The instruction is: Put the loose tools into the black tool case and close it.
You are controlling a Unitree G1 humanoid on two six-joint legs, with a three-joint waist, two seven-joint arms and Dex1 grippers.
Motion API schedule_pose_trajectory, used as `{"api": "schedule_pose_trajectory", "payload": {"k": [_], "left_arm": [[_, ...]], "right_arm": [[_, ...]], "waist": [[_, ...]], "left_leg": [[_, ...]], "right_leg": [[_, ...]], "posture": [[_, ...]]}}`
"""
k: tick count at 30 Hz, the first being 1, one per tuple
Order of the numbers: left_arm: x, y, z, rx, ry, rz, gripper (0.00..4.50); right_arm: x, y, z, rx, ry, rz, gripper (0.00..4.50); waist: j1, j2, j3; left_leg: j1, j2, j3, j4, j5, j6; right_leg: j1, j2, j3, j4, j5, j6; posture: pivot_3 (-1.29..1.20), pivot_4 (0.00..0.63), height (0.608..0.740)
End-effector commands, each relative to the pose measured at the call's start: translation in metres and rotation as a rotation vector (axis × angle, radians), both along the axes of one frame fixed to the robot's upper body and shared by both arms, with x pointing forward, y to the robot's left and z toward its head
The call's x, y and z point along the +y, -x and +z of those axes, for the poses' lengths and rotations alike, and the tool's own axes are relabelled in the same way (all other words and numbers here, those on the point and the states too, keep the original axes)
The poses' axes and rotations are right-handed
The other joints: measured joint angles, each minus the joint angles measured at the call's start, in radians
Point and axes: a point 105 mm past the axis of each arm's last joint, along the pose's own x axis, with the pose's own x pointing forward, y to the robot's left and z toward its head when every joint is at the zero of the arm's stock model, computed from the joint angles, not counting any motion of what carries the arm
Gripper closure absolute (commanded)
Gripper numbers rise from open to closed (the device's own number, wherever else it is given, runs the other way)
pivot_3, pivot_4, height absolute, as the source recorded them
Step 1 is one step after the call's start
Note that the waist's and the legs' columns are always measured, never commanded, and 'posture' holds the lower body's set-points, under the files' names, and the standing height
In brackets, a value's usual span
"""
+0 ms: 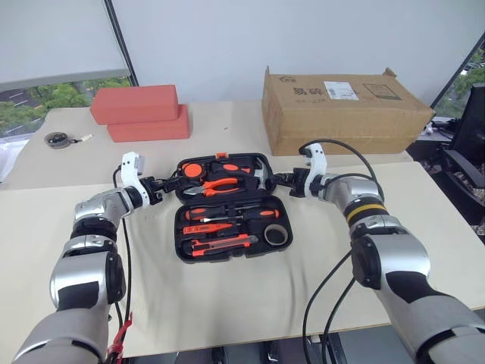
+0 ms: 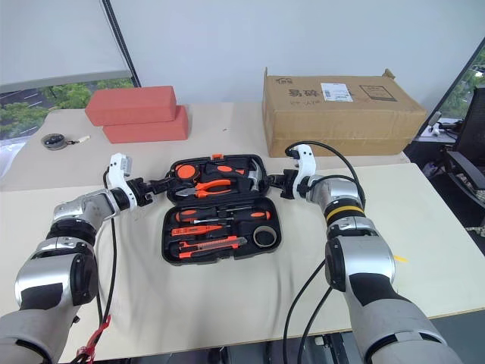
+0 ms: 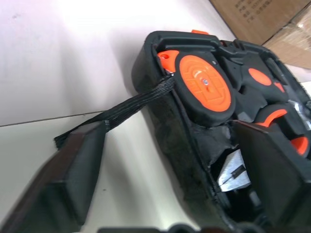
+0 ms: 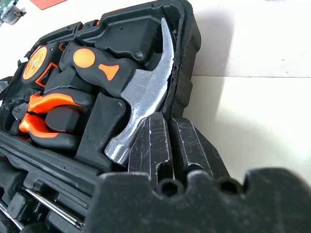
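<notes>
I expect the lid to swing over and bring its orange latch (image 1: 222, 155) forward when I lift, because the lid meets the front half along its near edge (image 1: 229, 201).
The black tool case (image 1: 179, 231) lies open on the table, its lid half at the back. In the front half sit two screwdrivers (image 1: 227, 213), a slim orange tester screwdriver (image 1: 208, 227), the utility knife (image 1: 220, 243) and the tape roll (image 1: 275, 235). The lid holds a hammer (image 4: 141, 97), pliers (image 1: 220, 184) and an orange tape measure (image 3: 204, 87). My left gripper (image 1: 165, 184) is open at the lid's left end, its fingers (image 3: 73, 179) straddling the lid wall. My right gripper (image 1: 279, 180) is shut on the lid's right rim beside the hammer head.
A cardboard box (image 1: 341, 106) stands behind the case at the right. Two red blocks (image 1: 140, 112) are stacked at the back left, with a small round object (image 1: 57, 139) further left. A dark chair (image 1: 470, 144) stands off the table's right edge.
</notes>
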Motion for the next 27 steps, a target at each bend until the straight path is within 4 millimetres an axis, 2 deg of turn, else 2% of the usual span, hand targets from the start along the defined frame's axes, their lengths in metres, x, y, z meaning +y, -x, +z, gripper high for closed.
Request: {"api": "schedule_pose_trajectory", "payload": {"k": [1,6,8,15,21,25,27], "left_arm": [[-0.002,-0.003,0.016,-0.050,-0.007,-0.030,1.82],[-0.006,-0.001,0.015,-0.053,-0.010,-0.063,3.81],[-0.005,-0.001,0.015,-0.053,-0.012,-0.067,4.46],[-0.005,0.007,0.027,-0.138,0.013,-0.139,4.46],[-0.011,0.017,0.052,-0.333,-0.092,-0.196,4.46],[-0.014,0.021,0.067,-0.486,-0.214,-0.193,4.46],[-0.015,0.026,0.070,-0.590,-0.330,-0.204,4.46]], "right_arm": [[0.002,-0.006,0.022,-0.083,-0.012,0.002,4.50],[0.000,-0.006,0.022,-0.085,-0.011,-0.001,4.50],[0.000,-0.006,0.022,-0.087,-0.010,0.000,4.50],[0.004,-0.005,0.036,-0.185,-0.045,0.046,4.50],[0.004,0.001,0.053,-0.348,-0.070,0.121,4.50],[0.001,0.004,0.063,-0.438,-0.075,0.148,4.50],[0.000,0.011,0.067,-0.526,-0.071,0.200,4.50]], "waist": [[0.000,0.000,0.000],[0.000,0.000,0.000],[0.000,0.000,0.000],[-0.001,0.000,0.000],[-0.003,0.000,0.000],[0.001,0.000,0.000],[0.003,0.000,0.000]], "left_leg": [[0.000,0.000,0.000,0.000,0.000,0.000],[0.000,0.000,0.000,0.000,0.000,0.000],[0.001,0.000,0.000,0.000,0.000,0.000],[0.001,0.000,0.000,0.000,0.001,-0.002],[-0.001,0.000,0.000,0.000,0.001,-0.002],[-0.002,0.000,0.000,0.000,0.001,-0.002],[-0.002,0.000,0.000,0.000,0.001,-0.001]], "right_leg": [[0.000,0.000,0.000,0.000,0.000,0.000],[0.000,0.000,0.000,0.000,0.000,0.000],[0.000,0.000,0.000,0.000,0.000,0.000],[-0.001,0.000,0.000,0.000,0.000,0.000],[-0.002,0.000,0.001,0.001,0.000,0.000],[-0.002,0.000,0.000,0.000,0.000,0.000],[-0.002,0.000,0.000,-0.001,0.000,0.000]], "posture": [[0.00,0.150,0.712],[0.00,0.150,0.712],[0.00,0.150,0.712],[0.00,0.150,0.712],[0.00,0.150,0.712],[0.00,0.150,0.712],[0.00,0.150,0.712]]}}
